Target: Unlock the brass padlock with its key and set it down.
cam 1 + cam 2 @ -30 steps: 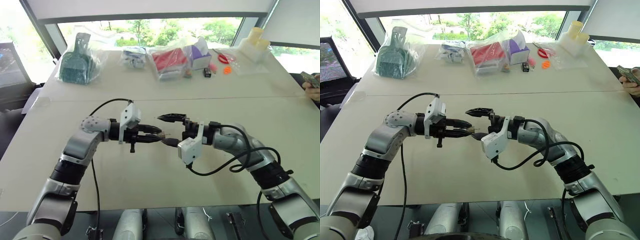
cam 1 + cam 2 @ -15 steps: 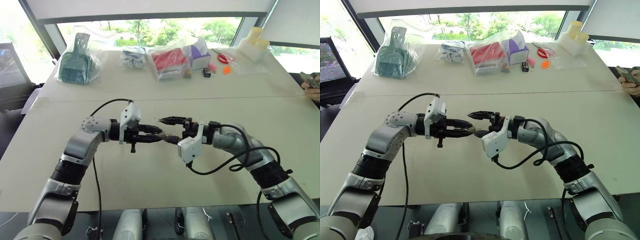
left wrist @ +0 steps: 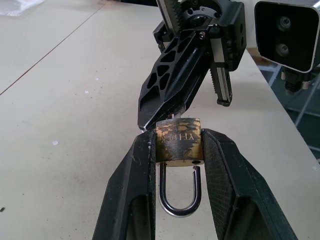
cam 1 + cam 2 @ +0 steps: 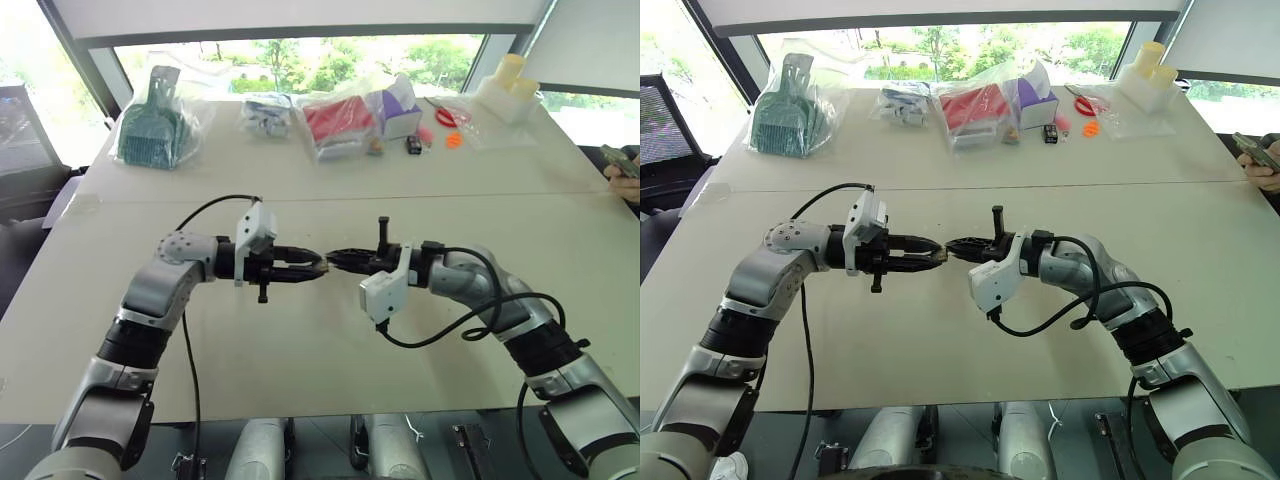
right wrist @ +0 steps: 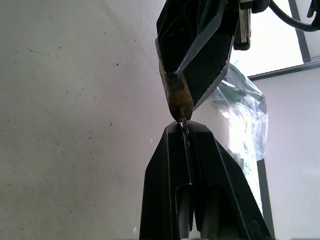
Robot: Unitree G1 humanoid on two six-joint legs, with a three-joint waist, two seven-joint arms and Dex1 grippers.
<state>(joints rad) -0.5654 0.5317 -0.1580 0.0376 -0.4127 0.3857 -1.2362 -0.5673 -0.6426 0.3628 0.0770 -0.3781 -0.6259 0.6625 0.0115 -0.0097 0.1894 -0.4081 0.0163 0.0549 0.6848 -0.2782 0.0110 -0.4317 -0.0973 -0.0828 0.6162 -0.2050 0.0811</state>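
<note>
The robot's left gripper is clamping the body, and the shackle's end (image 3: 196,169) is clear of it. The right gripper should take hold of the padlock's body (image 3: 179,142) before the left gripper swings the shackle.
The brass padlock (image 3: 178,142) is clamped between my left gripper's fingers (image 3: 131,185), its silvery shackle (image 3: 179,202) lying back between them, open, with one end free of the body. My left gripper (image 4: 314,270) points level toward the right, above the middle of the table. My right gripper (image 5: 185,129) meets it tip to tip from the other side and is shut. A thin silvery key (image 5: 184,121) runs from the padlock's bottom face into the shut right fingers. In the right eye view the two grippers touch at the padlock (image 4: 943,252).
Bagged items line the table's far side: a green comb-like tool (image 4: 152,125), a red pack (image 4: 338,120), a purple box (image 4: 400,105), red scissors (image 4: 447,115) and pale yellow cups (image 4: 510,80). A person's hand holding a phone (image 4: 622,165) is at the right edge.
My right gripper's fingers, wide open a second ago, have closed together at the padlock's end. Both arms have stayed where they were.
</note>
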